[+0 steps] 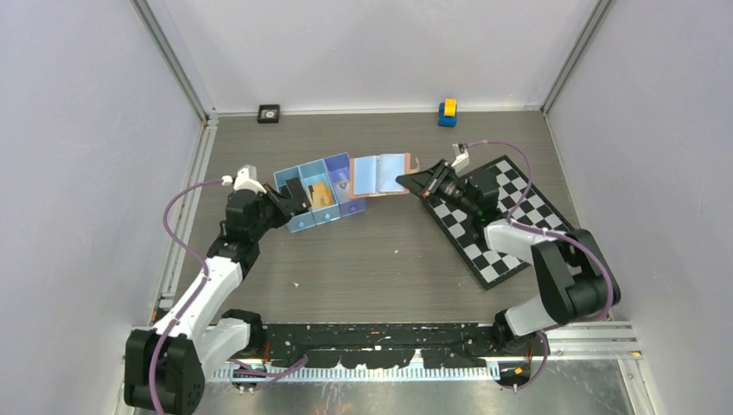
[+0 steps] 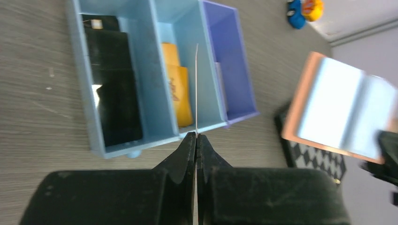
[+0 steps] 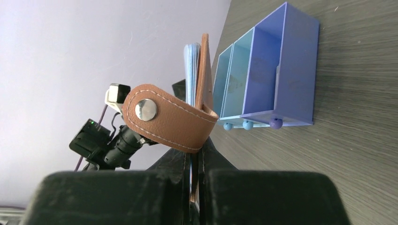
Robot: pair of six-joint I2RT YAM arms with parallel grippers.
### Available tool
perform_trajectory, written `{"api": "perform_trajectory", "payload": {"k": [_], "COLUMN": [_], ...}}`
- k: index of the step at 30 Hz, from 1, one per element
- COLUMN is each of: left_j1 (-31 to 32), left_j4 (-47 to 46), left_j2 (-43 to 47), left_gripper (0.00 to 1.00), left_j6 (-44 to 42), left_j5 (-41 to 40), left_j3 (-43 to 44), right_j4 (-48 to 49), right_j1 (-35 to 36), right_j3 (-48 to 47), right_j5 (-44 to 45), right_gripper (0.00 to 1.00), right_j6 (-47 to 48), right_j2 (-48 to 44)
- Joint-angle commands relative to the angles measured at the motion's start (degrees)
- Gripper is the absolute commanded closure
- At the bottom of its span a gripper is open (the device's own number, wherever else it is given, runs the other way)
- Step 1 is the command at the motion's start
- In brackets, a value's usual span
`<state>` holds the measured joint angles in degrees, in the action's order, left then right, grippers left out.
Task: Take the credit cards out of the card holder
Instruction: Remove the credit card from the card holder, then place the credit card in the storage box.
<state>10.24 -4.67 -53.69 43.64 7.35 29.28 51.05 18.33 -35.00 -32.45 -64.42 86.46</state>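
Observation:
My left gripper should keep moving the thin card [image 2: 196, 89] down, as it hangs edge-on along the open compartment with the dark card [image 2: 116, 89], until the thin card reaches inside, and then let go.
The tan card holder [image 1: 380, 173] hangs open above the table, with my right gripper [image 1: 406, 181] shut on its edge. In the right wrist view its strap with the snap stud [image 3: 143, 110] curls over my right gripper [image 3: 196, 154], and pale blue cards [image 3: 191, 70] stand inside it. My left gripper [image 2: 196, 136] is shut on a thin pale card [image 2: 196, 89], seen edge-on over the middle compartment of the blue tray [image 2: 151, 70]. An orange card [image 2: 180, 89] lies in that compartment. A dark card [image 2: 112, 89] lies in the left one.
The blue tray [image 1: 315, 194] sits left of centre, right by the card holder. A checkered board [image 1: 501, 225] lies under the right arm. A blue and yellow toy [image 1: 447, 112] and a small black block [image 1: 269, 113] sit by the back wall.

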Motion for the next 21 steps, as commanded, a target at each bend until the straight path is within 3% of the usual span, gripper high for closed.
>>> {"api": "perform_trajectory", "payload": {"k": [1, 5, 17, 18, 21], "left_j1": [-2.1, -3.9, -4.6, -4.6, -4.6], "left_j4": [3.1, 2.5, -0.7, -0.8, -1.8], "left_j2": [-4.0, -6.5, -11.5, -11.9, -13.0], "left_gripper": [1.00, 1.00, 1.00, 0.98, 0.77], "left_j6": [-3.4, -4.7, -4.7, -4.4, -3.8], "left_j5": [-4.2, -3.3, 1.1, 1.1, 1.9], "left_j3": [3.2, 4.1, 4.9, 4.9, 5.1], "right_j4": [-7.0, -9.2, -6.4, -6.4, -6.3], "right_j1": [-0.6, -0.6, -0.6, -0.6, -0.6], "right_j3": [0.3, 0.9, 0.6, 0.6, 0.4], "right_j5": [4.6, 5.8, 4.1, 4.1, 3.9], "right_gripper": [0.99, 1.00, 0.99, 1.00, 1.00], "right_j6": [7.3, 9.0, 7.3, 7.4, 7.3], "right_j2": [-8.8, -12.1, -10.0, -9.9, -9.6]}}
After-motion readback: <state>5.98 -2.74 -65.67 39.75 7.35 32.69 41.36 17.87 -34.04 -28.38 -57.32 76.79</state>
